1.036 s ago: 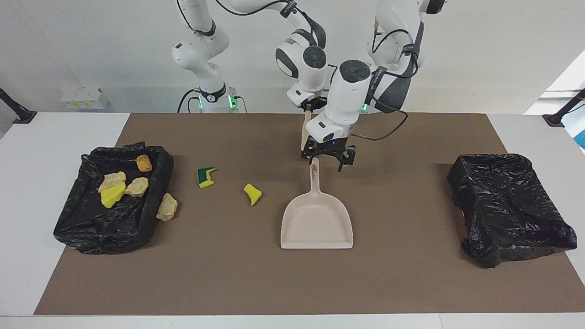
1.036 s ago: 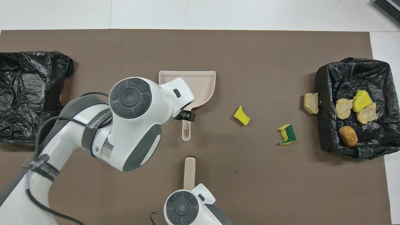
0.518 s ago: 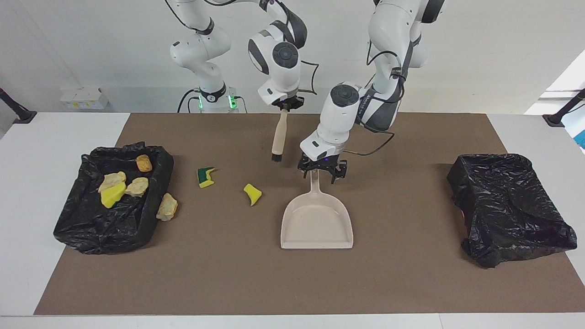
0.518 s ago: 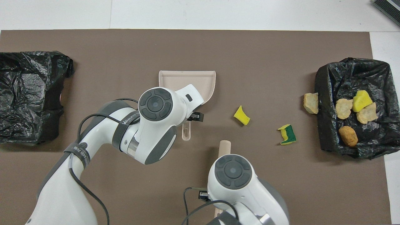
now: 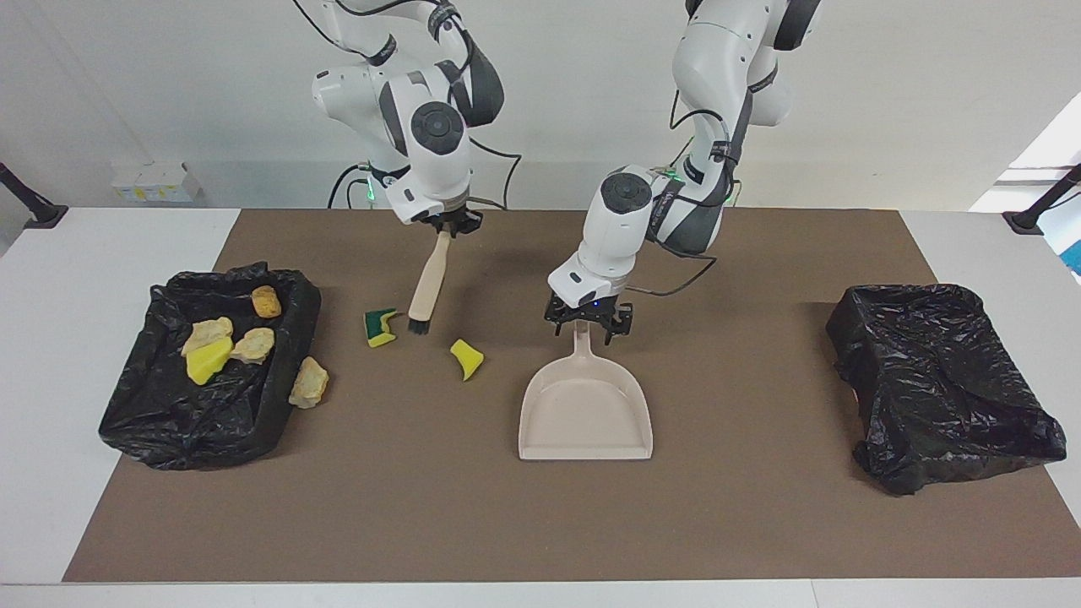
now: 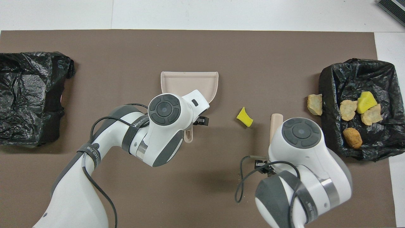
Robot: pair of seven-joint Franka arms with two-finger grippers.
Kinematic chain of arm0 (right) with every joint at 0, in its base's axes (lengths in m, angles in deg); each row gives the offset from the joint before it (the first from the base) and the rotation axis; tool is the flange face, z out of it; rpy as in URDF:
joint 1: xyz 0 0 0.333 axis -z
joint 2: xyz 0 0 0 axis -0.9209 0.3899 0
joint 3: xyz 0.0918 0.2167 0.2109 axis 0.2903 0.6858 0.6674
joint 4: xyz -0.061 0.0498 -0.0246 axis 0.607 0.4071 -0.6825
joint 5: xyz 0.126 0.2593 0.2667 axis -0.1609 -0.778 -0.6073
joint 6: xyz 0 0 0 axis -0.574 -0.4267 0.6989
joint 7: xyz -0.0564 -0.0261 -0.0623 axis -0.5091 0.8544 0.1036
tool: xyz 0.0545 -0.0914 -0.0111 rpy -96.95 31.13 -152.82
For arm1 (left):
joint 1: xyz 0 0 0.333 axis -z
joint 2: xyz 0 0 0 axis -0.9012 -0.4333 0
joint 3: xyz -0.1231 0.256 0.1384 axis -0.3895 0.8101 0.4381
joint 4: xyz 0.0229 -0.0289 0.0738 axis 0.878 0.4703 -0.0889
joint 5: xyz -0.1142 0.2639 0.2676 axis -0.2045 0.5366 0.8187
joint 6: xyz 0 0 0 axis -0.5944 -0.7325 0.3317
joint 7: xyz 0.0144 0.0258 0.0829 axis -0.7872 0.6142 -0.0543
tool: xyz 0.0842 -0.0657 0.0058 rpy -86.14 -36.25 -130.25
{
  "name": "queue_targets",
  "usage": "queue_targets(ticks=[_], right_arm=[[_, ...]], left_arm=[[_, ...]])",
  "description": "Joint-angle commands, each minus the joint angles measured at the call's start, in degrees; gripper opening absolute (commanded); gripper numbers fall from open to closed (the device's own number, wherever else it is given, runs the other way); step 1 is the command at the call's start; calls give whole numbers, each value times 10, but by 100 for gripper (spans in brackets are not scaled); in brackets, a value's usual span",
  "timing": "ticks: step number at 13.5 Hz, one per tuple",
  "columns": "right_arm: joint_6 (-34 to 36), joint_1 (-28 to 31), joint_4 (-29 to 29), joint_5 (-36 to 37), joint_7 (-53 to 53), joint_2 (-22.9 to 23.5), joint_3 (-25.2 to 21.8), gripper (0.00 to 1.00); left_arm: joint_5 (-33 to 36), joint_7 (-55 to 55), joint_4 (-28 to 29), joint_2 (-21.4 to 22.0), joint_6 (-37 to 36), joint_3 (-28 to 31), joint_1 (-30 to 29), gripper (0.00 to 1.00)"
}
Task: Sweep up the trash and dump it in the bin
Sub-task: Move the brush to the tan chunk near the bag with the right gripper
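Note:
Next, I reach with my right gripper to the lump's bin side point(image 6: 323, 104) and sweep the lump toward the dustpan, because the tan lump point(image 6: 314, 104) is resting against the bin's edge, past the brush.
A beige dustpan point(image 5: 585, 414) lies flat mid-table, its handle pointing toward the robots. My left gripper point(image 5: 584, 328) is low over the handle's end, open, with a finger on either side. My right gripper point(image 5: 448, 224) is shut on a beige brush point(image 5: 426, 283), whose bristles hang just beside the green-and-yellow sponge point(image 5: 379, 327). A yellow sponge piece point(image 5: 466, 358) lies between that sponge and the dustpan, and also shows in the overhead view point(image 6: 244, 117). A tan lump point(image 5: 309, 382) rests against the bin's edge. Several scraps point(image 5: 208, 361) lie in the black-lined bin point(image 5: 169, 414).
The bin stands at the right arm's end of the table. A crumpled black bag point(image 5: 937, 380) covers something at the left arm's end. A brown mat point(image 5: 540, 523) covers the table. In the overhead view my right arm hides the green-and-yellow sponge.
My right arm has carried the brush toward its own end of the table, up to the green-and-yellow sponge. My left gripper has lowered and shifted slightly along the dustpan handle.

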Motion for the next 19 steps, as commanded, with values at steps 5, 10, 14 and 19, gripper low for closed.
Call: queue_targets(ticks=[5, 10, 14, 19], right_arm=[[-30, 110, 55, 186, 92, 73, 7, 0], [-70, 170, 68, 282, 105, 116, 8, 0], [-81, 176, 58, 282, 134, 134, 9, 0], [-80, 146, 44, 192, 186, 133, 13, 0]], left_arm=[[9, 11, 2, 2, 6, 8, 11, 71], [16, 7, 1, 3, -4, 9, 11, 35], [107, -23, -2, 13, -16, 9, 2, 2], [108, -271, -11, 53, -117, 16, -25, 2]])
